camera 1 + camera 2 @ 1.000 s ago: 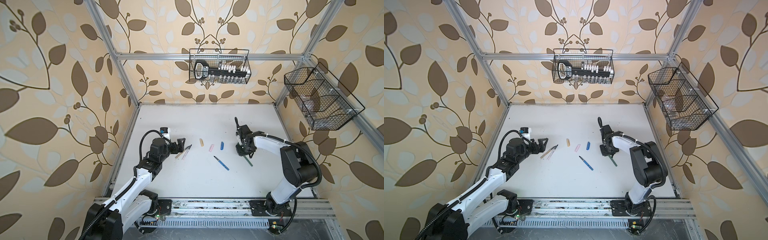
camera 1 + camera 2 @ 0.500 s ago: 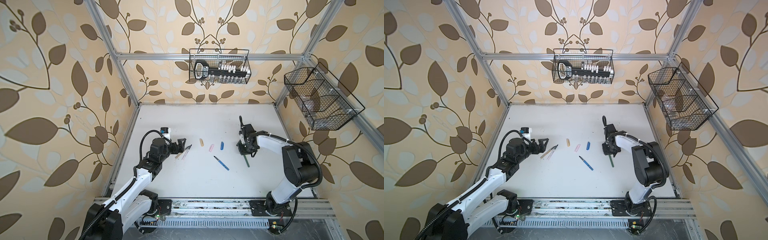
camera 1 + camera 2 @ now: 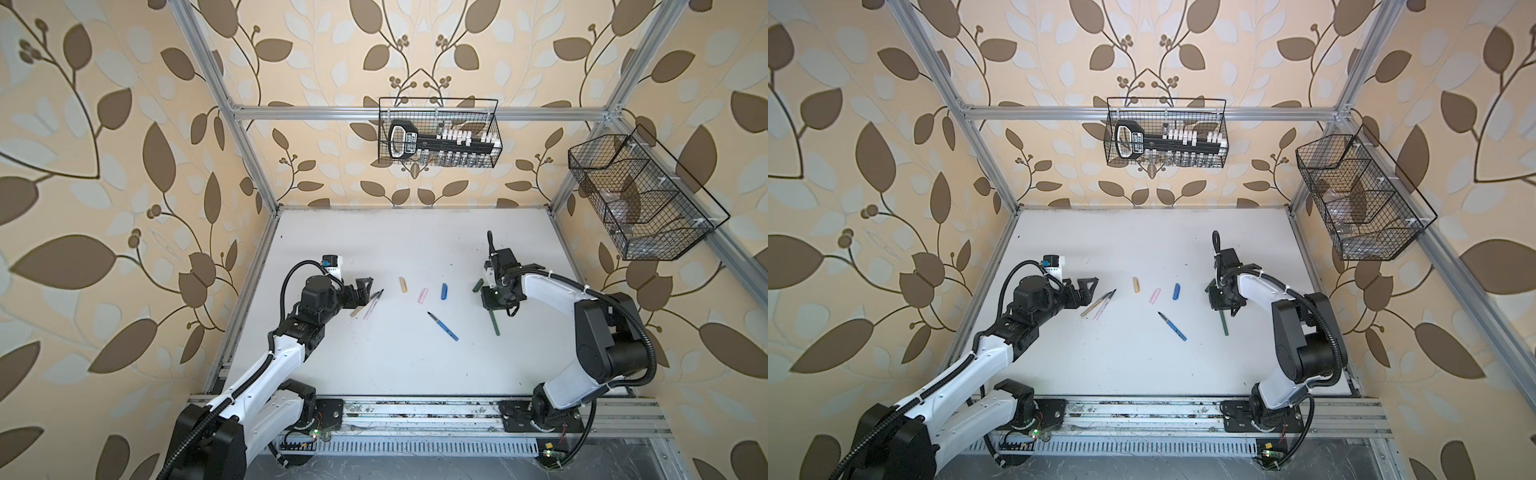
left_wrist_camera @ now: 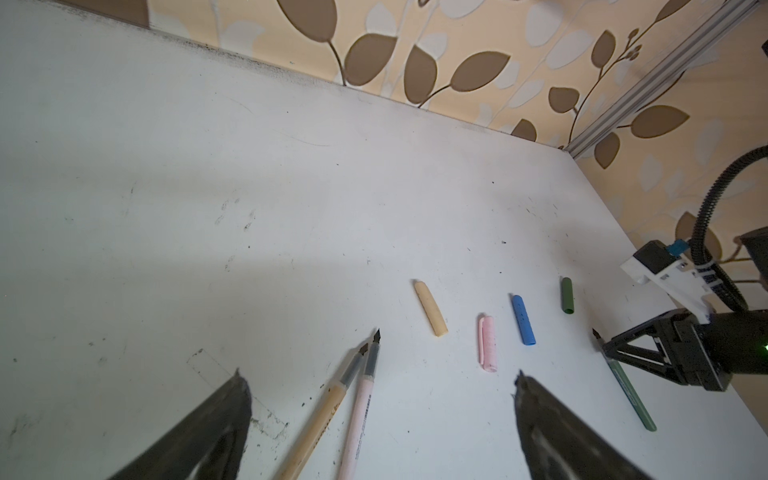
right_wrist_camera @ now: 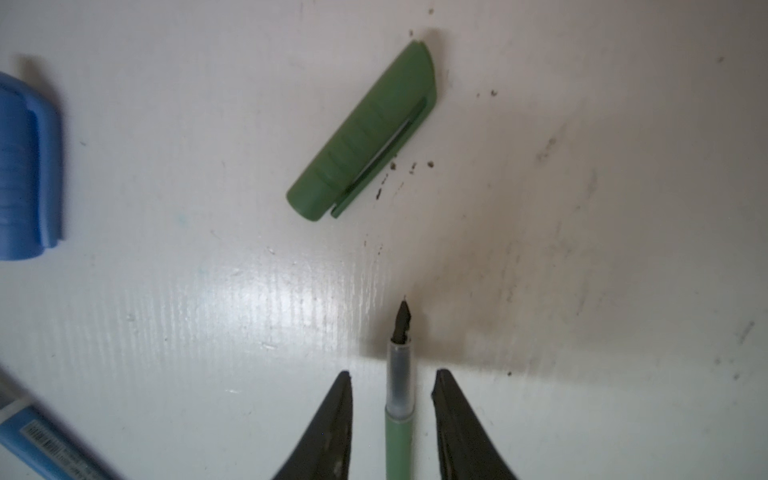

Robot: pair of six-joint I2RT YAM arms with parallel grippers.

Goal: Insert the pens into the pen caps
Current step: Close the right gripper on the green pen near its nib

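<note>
The dark green pen's nib end [image 5: 400, 364] is between my right gripper's fingers, and the cap must go there. I should hand the pen's body [image 3: 494, 323] to my left gripper before I put the cap on.
My right gripper [image 5: 392, 373] is low on the table and open, one finger on each side of the dark green pen [image 5: 397, 436] with a gap on both sides. The pen lies flat with its nib toward the dark green cap [image 5: 365, 137], a short way ahead. In both top views the tan cap [image 3: 402, 284], pink cap [image 3: 422, 296] and blue cap [image 3: 444, 291] lie in a row mid-table. The blue pen [image 3: 443, 326] lies in front of them. My left gripper [image 4: 381, 379] is wide open over the tan pen [image 4: 328, 409] and pink pen [image 4: 360, 409], which lie side by side.
A wire basket [image 3: 438, 133] with a black tool hangs on the back wall. Another wire basket [image 3: 640, 199] hangs on the right wall. Aluminium frame posts stand at the table's back corners, and a rail [image 3: 415, 415] runs along its front edge.
My right gripper's fingers have parted from the green pen, which now lies loose between them and has swung slightly straighter. The left arm has not moved.
</note>
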